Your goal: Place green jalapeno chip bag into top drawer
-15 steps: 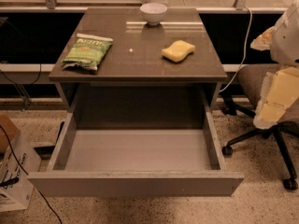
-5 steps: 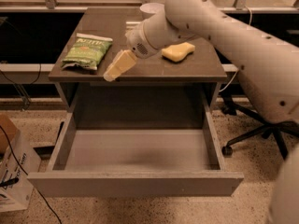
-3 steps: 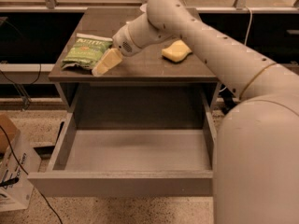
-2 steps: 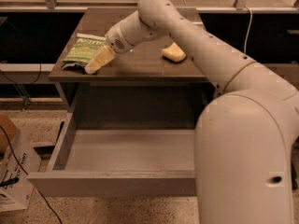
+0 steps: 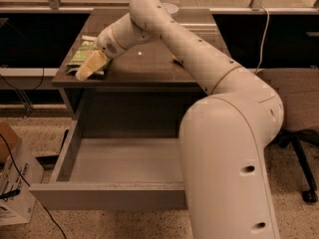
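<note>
The green jalapeno chip bag (image 5: pixel 81 55) lies flat, with its near end (image 5: pixel 96 61) under the robot's gripper, so the bag will hang down when the robot lifts it.
The green jalapeno chip bag (image 5: pixel 83 53) lies flat on the left part of the brown table (image 5: pixel 144 66), near its front left corner. My gripper (image 5: pixel 84 72) reaches over the bag from the right and covers its near end, its cream fingers pointing down-left at the table edge. The top drawer (image 5: pixel 107 163) stands pulled out below the table, light grey inside, with nothing in it; my arm hides its right part.
My white arm fills the right half of the view and hides the table's right side. A white bowl (image 5: pixel 170 7) sits at the table's back edge. A cardboard box (image 5: pixel 12 183) and cables lie on the floor at left. An office chair (image 5: pixel 299 118) stands at right.
My arm has swung left across the table from the far right to the chip bag. The gripper now lies over the bag's near end. The bag and the drawer have not moved.
</note>
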Motion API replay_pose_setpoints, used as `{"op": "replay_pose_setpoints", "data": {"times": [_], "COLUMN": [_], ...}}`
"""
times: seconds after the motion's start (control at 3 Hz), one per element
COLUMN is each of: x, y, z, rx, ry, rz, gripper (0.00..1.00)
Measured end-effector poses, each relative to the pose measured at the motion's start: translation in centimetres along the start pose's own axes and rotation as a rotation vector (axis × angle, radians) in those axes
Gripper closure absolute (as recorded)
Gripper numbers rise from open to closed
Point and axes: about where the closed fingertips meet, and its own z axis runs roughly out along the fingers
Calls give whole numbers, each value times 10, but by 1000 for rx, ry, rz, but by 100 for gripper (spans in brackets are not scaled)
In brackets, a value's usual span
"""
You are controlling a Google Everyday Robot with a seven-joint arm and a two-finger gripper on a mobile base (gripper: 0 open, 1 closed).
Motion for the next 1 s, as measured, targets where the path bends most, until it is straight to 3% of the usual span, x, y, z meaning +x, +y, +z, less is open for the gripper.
{"op": "replay_pose_setpoints", "data": {"times": [0.33, 0.67, 1.0], "x": [8, 17, 8], "y": [2, 1, 3], "z": [16, 15, -4], "rx": [-30, -29, -13], "ry": [11, 23, 30], "rz": [19, 34, 15], "gripper": [0, 19, 42]}}
